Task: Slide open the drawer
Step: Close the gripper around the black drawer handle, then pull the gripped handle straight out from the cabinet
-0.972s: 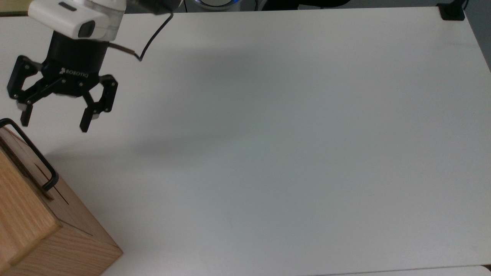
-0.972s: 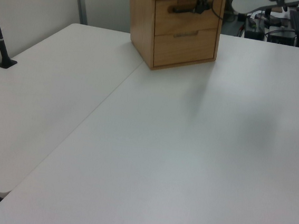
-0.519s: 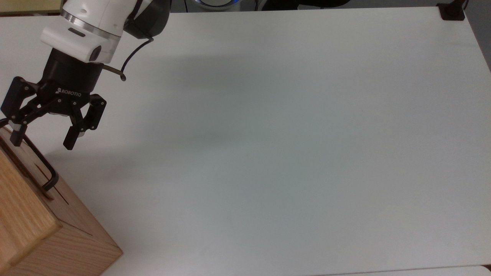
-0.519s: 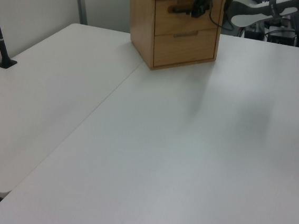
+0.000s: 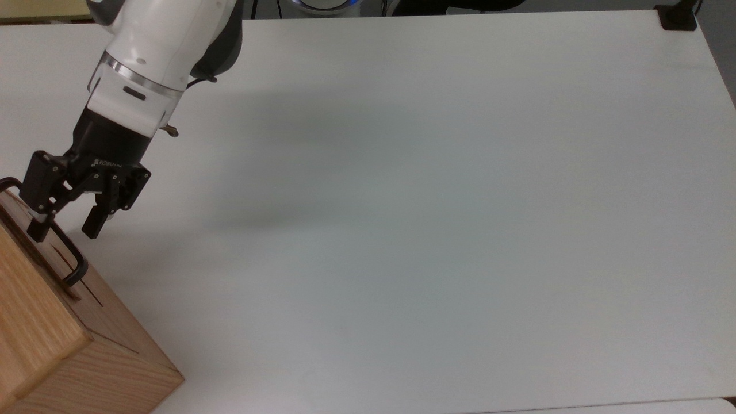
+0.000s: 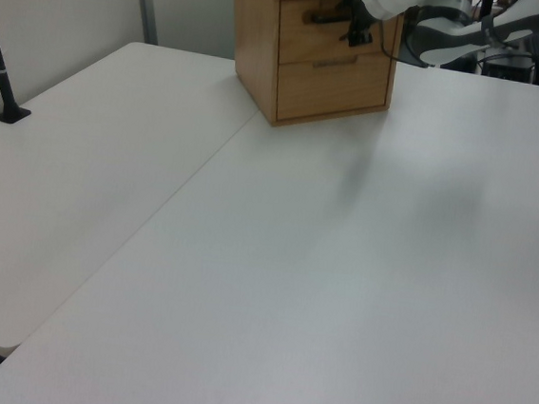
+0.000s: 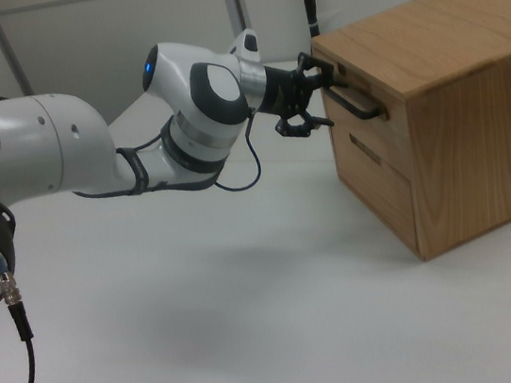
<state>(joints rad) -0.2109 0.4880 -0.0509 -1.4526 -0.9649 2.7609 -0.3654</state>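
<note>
A thin seam [image 6: 297, 62] runs between the upper drawer [image 6: 309, 40] and the lower drawer. The upper drawer will therefore come straight out by itself when I pull the upper drawer's handle.
The drawer [image 6: 309, 40] is the upper one in a light wood box and looks fully pushed in. Its black bar handle [image 5: 68, 254] [image 7: 358, 103] runs across the front panel. My gripper [image 5: 63, 230] [image 7: 313, 96] [image 6: 354, 25] is open at the handle. In the top view one finger [image 5: 36, 230] lies on the box side of the bar. The other finger [image 5: 92, 225] lies on the table side. The bar passes between them and I cannot tell whether they touch it.
The wooden box casing [image 7: 454, 116] [image 5: 34, 333] stands on a white table [image 5: 402, 230]. A second drawer [image 6: 333, 86] sits under the first. Black posts stand at table corners [image 5: 677, 17] [image 6: 0, 71]. My white arm [image 7: 89, 158] reaches in from the right view's left.
My gripper has travelled toward the box, from clear of the handle to straddling it. The gap between its fingers has narrowed. The drawer has not moved.
</note>
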